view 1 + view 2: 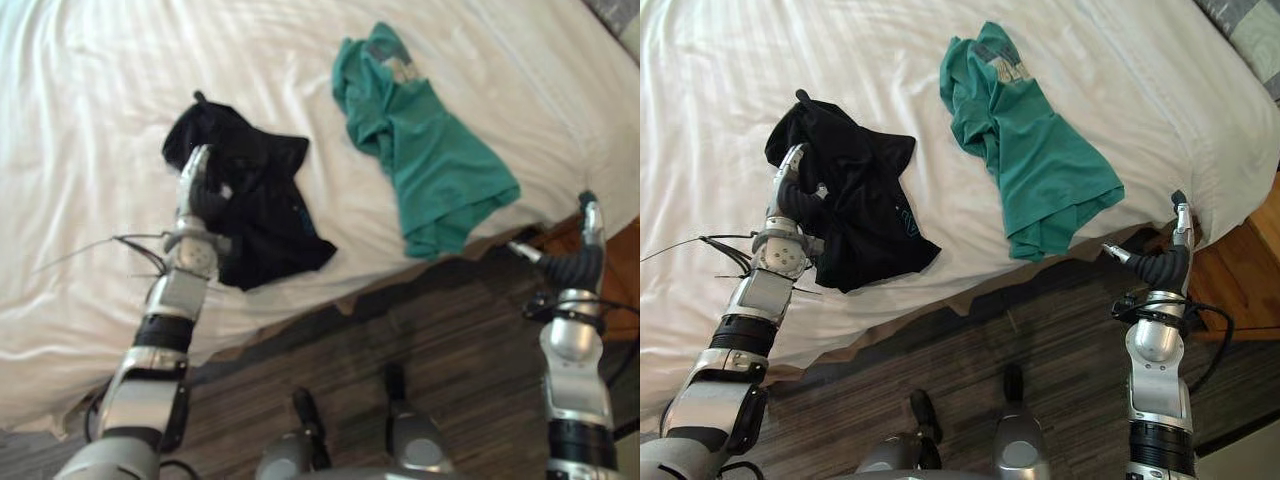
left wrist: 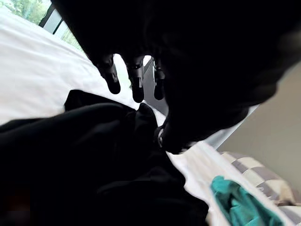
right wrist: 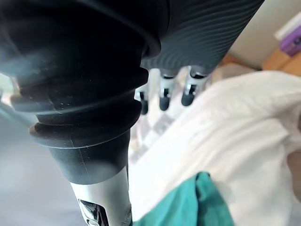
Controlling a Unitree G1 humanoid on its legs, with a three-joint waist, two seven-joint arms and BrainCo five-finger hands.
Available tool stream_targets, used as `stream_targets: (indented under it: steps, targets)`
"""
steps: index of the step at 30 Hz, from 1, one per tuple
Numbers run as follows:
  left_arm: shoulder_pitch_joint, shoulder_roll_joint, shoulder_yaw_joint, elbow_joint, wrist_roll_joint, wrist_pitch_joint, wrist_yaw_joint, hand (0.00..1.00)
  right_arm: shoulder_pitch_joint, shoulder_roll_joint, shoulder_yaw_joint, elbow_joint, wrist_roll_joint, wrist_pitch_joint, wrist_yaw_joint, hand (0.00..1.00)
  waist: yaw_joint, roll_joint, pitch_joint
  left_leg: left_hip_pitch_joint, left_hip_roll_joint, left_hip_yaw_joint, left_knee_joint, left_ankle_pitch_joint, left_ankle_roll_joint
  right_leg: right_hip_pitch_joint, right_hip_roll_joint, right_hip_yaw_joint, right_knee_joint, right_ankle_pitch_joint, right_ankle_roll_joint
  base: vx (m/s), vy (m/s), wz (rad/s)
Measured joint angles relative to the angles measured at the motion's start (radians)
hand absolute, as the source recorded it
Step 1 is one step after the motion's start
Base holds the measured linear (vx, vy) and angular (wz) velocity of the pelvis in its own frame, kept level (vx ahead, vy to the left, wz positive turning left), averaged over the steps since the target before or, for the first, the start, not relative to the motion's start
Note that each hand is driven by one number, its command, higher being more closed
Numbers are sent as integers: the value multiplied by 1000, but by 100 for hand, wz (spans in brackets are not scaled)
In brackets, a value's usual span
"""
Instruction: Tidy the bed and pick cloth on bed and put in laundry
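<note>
I expect the black cloth (image 1: 272,232) to droop into a narrow, limp bundle when I carry it in my left gripper, since it lies slumped in loose, crumpled folds (image 1: 240,135).
A crumpled black cloth (image 1: 255,215) lies on the white bed (image 1: 90,120) near its front edge. My left hand (image 1: 197,195) rests over the cloth's left part, open, fingers (image 2: 136,82) straight and pointing up the bed, just above the black fabric (image 2: 89,160). A teal shirt (image 1: 425,150) lies spread to the right of the black cloth, its lower end reaching the mattress edge. My right hand (image 1: 585,255) hovers off the bed's right front corner, over the floor, open with fingers (image 3: 163,96) straight and holding nothing. The teal shirt (image 3: 188,207) shows just past it.
Dark wood floor (image 1: 430,330) runs along the bed's front edge. An orange-brown wooden surface (image 1: 1250,250) sits at the right by my right hand. A grey checked pillow (image 1: 1252,25) lies at the bed's far right corner.
</note>
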Motion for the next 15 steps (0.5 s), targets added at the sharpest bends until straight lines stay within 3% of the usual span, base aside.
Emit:
stream_targets:
  steps: [4,9,10,15]
  targets:
    - [-27,-18,0,106,68,37,-24,0,5,22,18,-13,-8,0,1,0,-13,1,49,-2,-1,10,0,0,0,-5,-3,13,0,1,0,10,-7,-5]
    - [-83,-18,-6,176,124,32,-16,0,1,41,18,-58,-8,-17,0,0,-18,1,65,-48,1,10,19,0,0,-39,-9,13,-3,4,2,-1,-13,4]
    - [-91,-17,-24,194,133,30,-11,100,-9,41,18,-59,-8,-20,0,0,-17,5,67,-53,0,10,19,0,0,-39,-13,14,-12,10,4,0,0,0]
    - [-112,7,-28,206,232,23,-3,100,-77,40,31,-59,-6,-36,0,0,-16,13,72,-88,1,10,21,1,2,-66,-14,18,-33,35,7,-38,-7,-2]
